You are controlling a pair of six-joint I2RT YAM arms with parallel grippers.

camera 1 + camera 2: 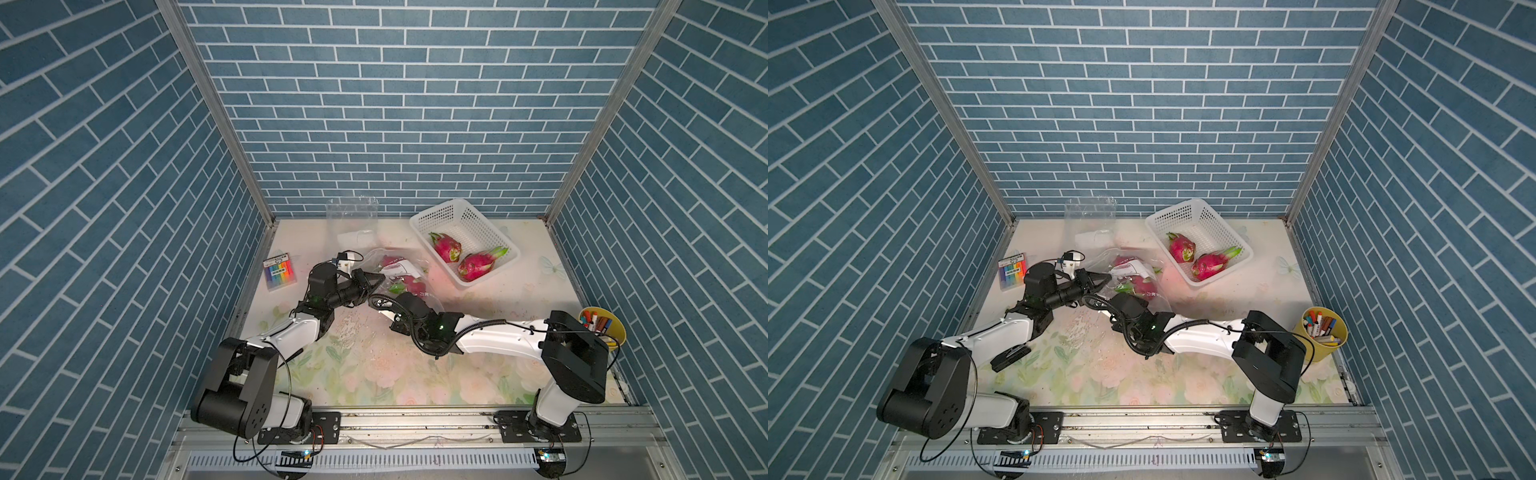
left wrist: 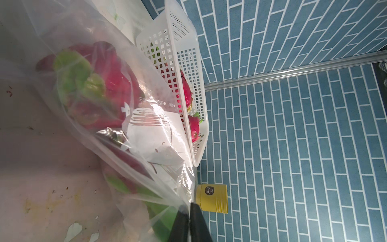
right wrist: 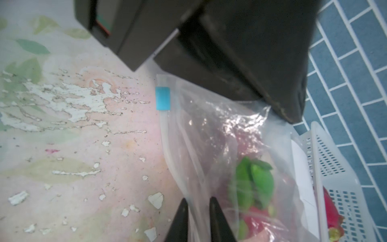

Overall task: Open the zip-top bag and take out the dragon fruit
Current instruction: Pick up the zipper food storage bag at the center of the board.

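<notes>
My left gripper pinches plastic (image 2: pixel 184 203) away from the blue slider, so it should open and go for the slider (image 3: pixel 163 98) while my right gripper raises the zip edge.
The clear zip-top bag (image 1: pixel 401 272) (image 1: pixel 1136 270) lies mid-table with two pink, green-leafed dragon fruits (image 1: pixel 413 284) (image 2: pixel 117 83) (image 3: pixel 254 213) inside. My left gripper (image 1: pixel 380 279) (image 2: pixel 189 206) is shut, pinching a fold of the bag's plastic at its left side. My right gripper (image 3: pixel 199 202) comes in from the near side. Its fingers are closed down on the bag's white zip edge, with only plastic filling the narrow gap. The blue slider (image 3: pixel 163 98) sits farther along that zip edge, near the left gripper's body.
A white perforated basket (image 1: pixel 434 210) (image 1: pixel 1173 210) at the back right holds two dragon fruits (image 1: pixel 448 248) (image 1: pixel 476 266). An empty clear bag (image 1: pixel 353 220) lies at the back. A colour-striped pack (image 1: pixel 280 272) sits left, and a yellow pen cup (image 1: pixel 602 328) right.
</notes>
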